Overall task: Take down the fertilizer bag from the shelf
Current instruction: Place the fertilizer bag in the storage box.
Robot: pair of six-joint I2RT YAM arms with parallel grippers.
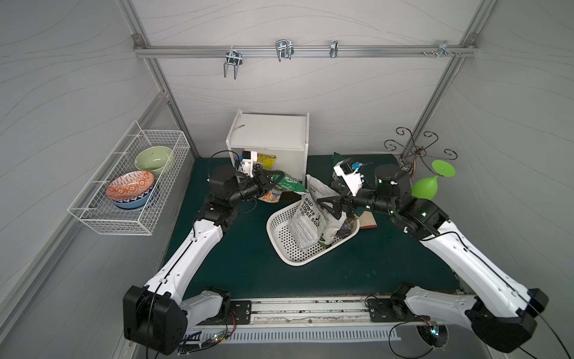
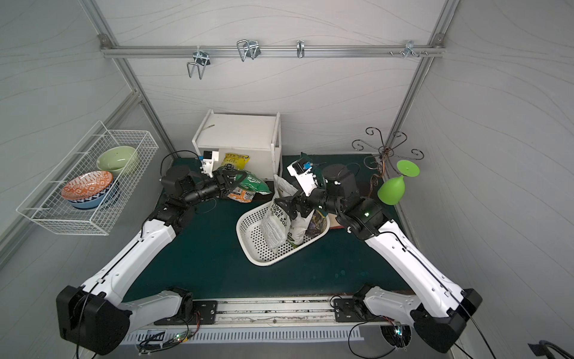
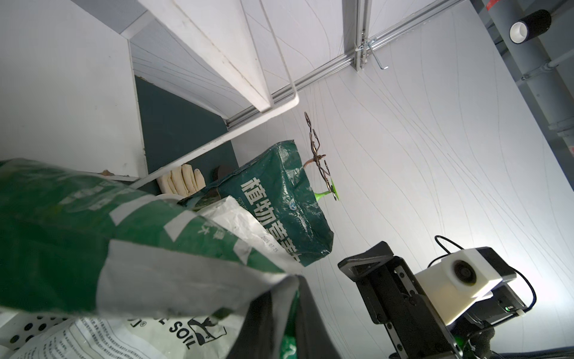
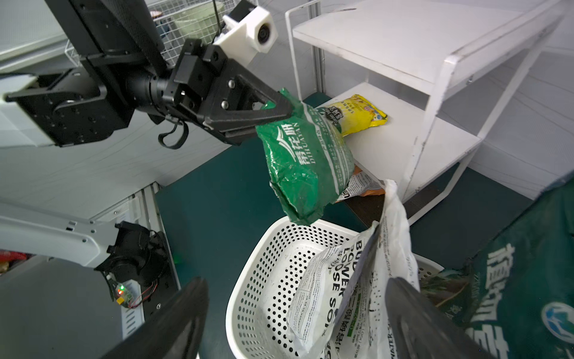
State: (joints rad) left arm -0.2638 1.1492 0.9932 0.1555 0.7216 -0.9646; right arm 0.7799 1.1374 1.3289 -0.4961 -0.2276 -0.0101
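Observation:
The green fertilizer bag (image 4: 314, 161) is hanging at a slant from the robot's left gripper, so the right gripper should pinch its free edge (image 4: 293, 210) and steer it into the empty end of the basket.
My left gripper (image 1: 275, 178) (image 4: 285, 108) is shut on the top edge of a green fertilizer bag (image 1: 290, 185) (image 2: 253, 185) (image 4: 304, 167). The bag hangs in the air just in front of the white shelf (image 1: 270, 130) (image 4: 388, 37), beside the far end of the perforated basket. In the left wrist view the green bag (image 3: 62, 223) fills the foreground and its edge runs between the fingers of my left gripper (image 3: 290, 298). A yellow bag (image 1: 267, 160) (image 4: 357, 113) lies on the shelf's middle board. My right gripper (image 1: 329, 205) (image 4: 296, 281) stands open over the basket's white bags, holding nothing.
A white perforated basket (image 1: 279, 245) (image 4: 248, 279) mid-table holds upright white soil bags (image 1: 307, 223). An orange-and-white bag (image 1: 271, 196) lies by the shelf's foot. A dark green bag (image 3: 279, 199) stands behind the basket. The left wall carries a wire basket (image 1: 93, 214) of bowls; a green glass (image 1: 425, 188) hangs at the right.

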